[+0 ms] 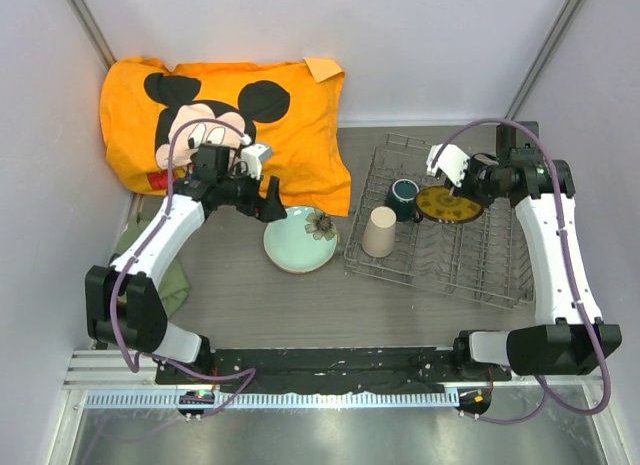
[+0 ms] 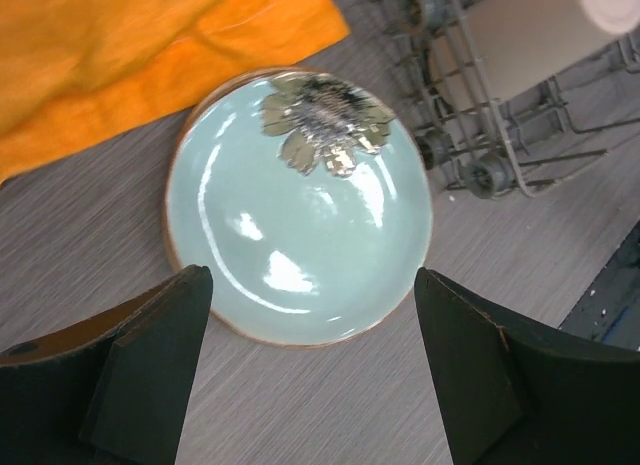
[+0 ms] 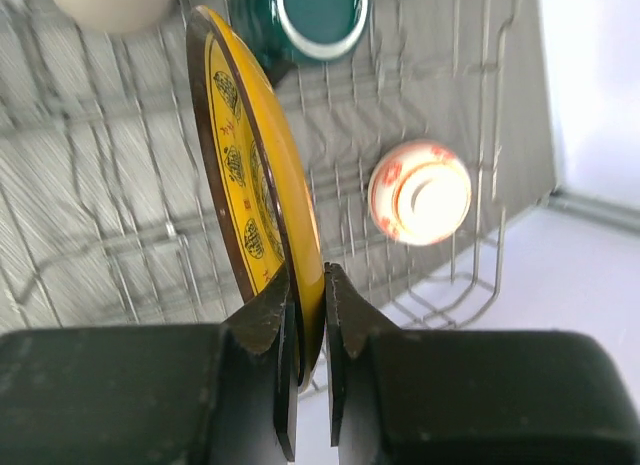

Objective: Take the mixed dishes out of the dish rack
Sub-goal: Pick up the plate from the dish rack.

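Observation:
My left gripper should grab the yellow-brown plate's free rim [image 1: 424,203], because my right gripper is holding that plate far from the pale floral plate [image 1: 298,243]. It should then stack the yellow-brown plate there.
The grey wire dish rack [image 1: 470,270] stands at the right. My right gripper [image 1: 468,193] is shut on the rim of a yellow-brown plate with a dark edge [image 1: 449,204], held on edge above the rack; in the right wrist view my gripper [image 3: 308,280] pinches that plate [image 3: 250,175]. A beige cup [image 1: 379,232] and a dark teal mug [image 1: 404,197] sit in the rack. A small white bowl with a red-orange pattern [image 3: 420,192] lies upside down in it. A pale floral plate [image 1: 300,240] lies flat on the table. My left gripper [image 1: 272,200] is open and empty just above it [image 2: 312,280].
An orange Mickey Mouse cloth [image 1: 220,115] covers the back left of the table, close behind the floral plate. A green cloth [image 1: 175,285] lies by the left arm. White walls close in on both sides, and the rack's near edge [image 2: 480,155] is right of the floral plate.

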Robot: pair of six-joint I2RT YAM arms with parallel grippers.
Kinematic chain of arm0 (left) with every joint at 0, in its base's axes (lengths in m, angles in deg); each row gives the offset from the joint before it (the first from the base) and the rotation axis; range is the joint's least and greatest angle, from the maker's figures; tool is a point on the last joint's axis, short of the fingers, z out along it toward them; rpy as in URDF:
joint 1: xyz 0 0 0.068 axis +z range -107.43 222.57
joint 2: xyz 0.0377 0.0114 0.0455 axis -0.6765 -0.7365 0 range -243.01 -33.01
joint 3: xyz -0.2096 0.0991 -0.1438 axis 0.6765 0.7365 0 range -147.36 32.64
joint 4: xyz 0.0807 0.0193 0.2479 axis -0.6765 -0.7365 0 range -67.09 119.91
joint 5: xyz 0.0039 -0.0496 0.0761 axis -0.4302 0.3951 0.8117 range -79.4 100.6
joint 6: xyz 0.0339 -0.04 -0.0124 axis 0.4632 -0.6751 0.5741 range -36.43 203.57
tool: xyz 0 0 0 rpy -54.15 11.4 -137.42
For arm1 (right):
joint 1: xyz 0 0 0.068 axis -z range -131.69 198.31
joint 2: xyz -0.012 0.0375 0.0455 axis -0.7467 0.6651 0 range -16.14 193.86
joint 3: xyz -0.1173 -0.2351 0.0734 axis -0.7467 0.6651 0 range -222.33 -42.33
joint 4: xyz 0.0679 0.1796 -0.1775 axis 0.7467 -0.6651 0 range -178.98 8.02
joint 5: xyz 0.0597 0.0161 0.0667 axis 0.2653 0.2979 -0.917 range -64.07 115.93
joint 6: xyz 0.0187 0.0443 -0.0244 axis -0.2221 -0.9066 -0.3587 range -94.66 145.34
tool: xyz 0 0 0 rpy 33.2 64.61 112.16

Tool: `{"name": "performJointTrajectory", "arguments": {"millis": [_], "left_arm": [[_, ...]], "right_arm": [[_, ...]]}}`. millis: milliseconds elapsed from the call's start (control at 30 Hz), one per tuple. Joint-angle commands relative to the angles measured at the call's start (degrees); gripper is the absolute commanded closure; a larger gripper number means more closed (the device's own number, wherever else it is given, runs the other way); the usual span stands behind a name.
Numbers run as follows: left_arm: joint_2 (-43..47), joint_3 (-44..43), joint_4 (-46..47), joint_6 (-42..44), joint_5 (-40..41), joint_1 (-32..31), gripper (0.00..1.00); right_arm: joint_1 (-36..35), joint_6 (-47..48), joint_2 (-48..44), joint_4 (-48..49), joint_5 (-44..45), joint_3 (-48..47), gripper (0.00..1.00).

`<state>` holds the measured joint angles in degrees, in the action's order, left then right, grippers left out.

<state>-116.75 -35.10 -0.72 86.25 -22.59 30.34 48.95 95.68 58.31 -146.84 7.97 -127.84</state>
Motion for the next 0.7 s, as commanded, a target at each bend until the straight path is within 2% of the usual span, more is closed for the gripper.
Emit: {"name": "performJointTrajectory", "arguments": {"millis": [0,67,300,533,667], "left_arm": [[3.4,-3.5,2.8,3.6,-2.0,-7.3,0.13],[3.6,-5.0,2.9,4.3,-0.8,-9.7,0.13],[3.2,-11.8,6.1,4.1,0.2,-18.0,0.13],[1.9,-16.2,6.2,3.3,1.0,-23.4,0.13],[1.8,-16.1,6.3,3.8,2.3,-26.4,0.12]], "right_arm": [[-0.6,-5.9,-3.5,-0.4,-12.5,-3.9,0.99],[-0.6,-7.9,-4.4,1.1,-14.6,-3.5,0.99],[-10.2,-18.0,-6.9,8.7,-17.5,-0.3,0.99],[-20.1,-25.3,-6.2,16.2,-11.8,2.5,0.99],[-22.1,-26.8,-4.9,17.9,-11.5,3.2,0.99]]}}
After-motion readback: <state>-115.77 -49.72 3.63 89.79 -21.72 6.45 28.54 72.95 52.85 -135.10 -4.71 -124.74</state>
